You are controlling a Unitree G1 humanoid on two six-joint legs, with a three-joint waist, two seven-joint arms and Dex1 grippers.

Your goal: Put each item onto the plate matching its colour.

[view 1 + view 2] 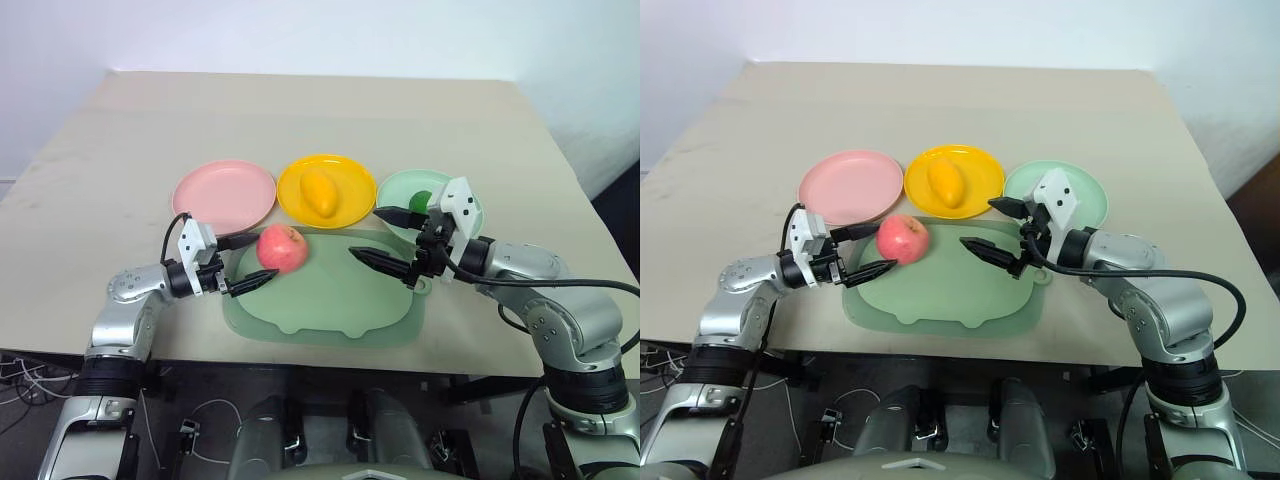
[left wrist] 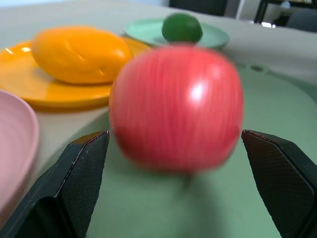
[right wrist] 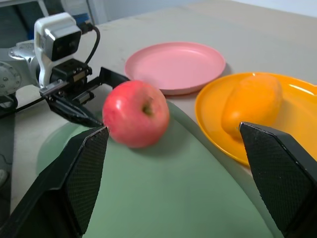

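The main part of the apple is beyond my left gripper's fingertips, so the apple will slip away as they close, and my left gripper then needs to open again and reach further around the apple's middle point(image 1: 283, 249) from the side.
A pinkish-red apple point(image 1: 282, 247) sits on the far-left part of the pale green tray point(image 1: 330, 305). My left gripper point(image 1: 266, 255) is open and level, with one finger on each side of the apple's left edge; in the left wrist view the apple point(image 2: 176, 106) lies between the fingertips point(image 2: 81, 163). The yellow-orange mango point(image 1: 319, 193) lies on the yellow plate point(image 1: 350, 178). On the mint green plate point(image 1: 398, 188) rests the dark green lime point(image 1: 421, 199). The pink plate point(image 1: 222, 195) holds nothing. My right gripper point(image 1: 365, 232) hangs open over the tray's right side, holding nothing.
The three plates stand in a row just behind the tray, on a beige table point(image 1: 300, 110). The tray lies close to the table's near edge. A white wall rises behind the table.
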